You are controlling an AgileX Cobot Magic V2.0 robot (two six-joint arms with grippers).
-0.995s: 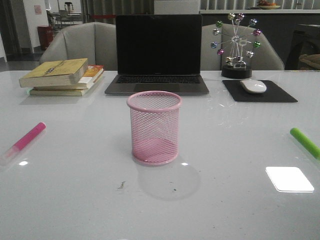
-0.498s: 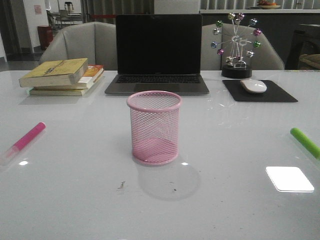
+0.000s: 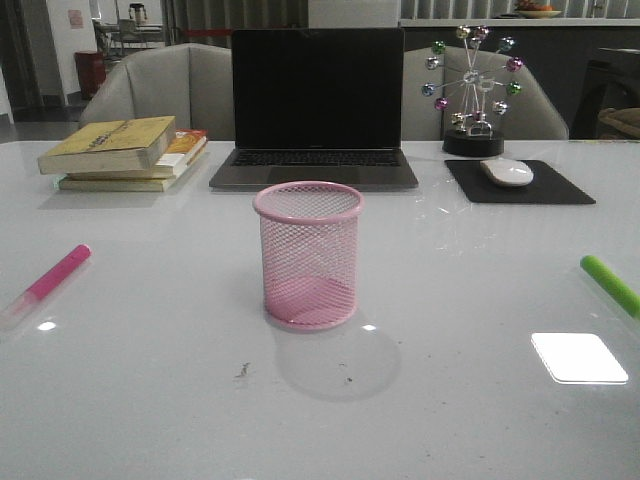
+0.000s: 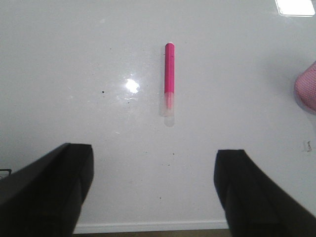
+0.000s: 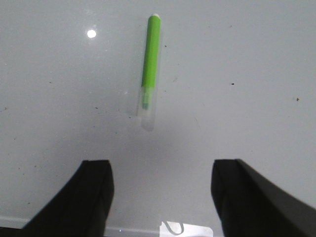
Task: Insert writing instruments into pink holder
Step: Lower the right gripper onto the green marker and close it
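The lime green marker (image 3: 610, 286) will lean on the holder's rim once I lower it in, because the pink mesh holder's opening (image 3: 308, 203) is wide and empty.
The pink mesh holder (image 3: 308, 256) stands upright and empty at the table's middle; its edge shows in the left wrist view (image 4: 307, 91). The pink-magenta marker (image 3: 46, 284) with its pale cap lies flat at the far left of the table. In the left wrist view this marker (image 4: 169, 78) lies ahead of my open left gripper (image 4: 154, 163), apart from it. The lime green marker (image 3: 610, 285) lies flat at the far right edge. In the right wrist view it (image 5: 149, 61) lies ahead of my open right gripper (image 5: 163, 177). Neither gripper shows in the front view.
At the back stand a laptop (image 3: 315, 105), a stack of books (image 3: 125, 152), a mouse (image 3: 506, 172) on a black pad (image 3: 518, 184), and a ball ornament (image 3: 472, 90). The near table edge (image 4: 148, 226) runs just under both grippers.
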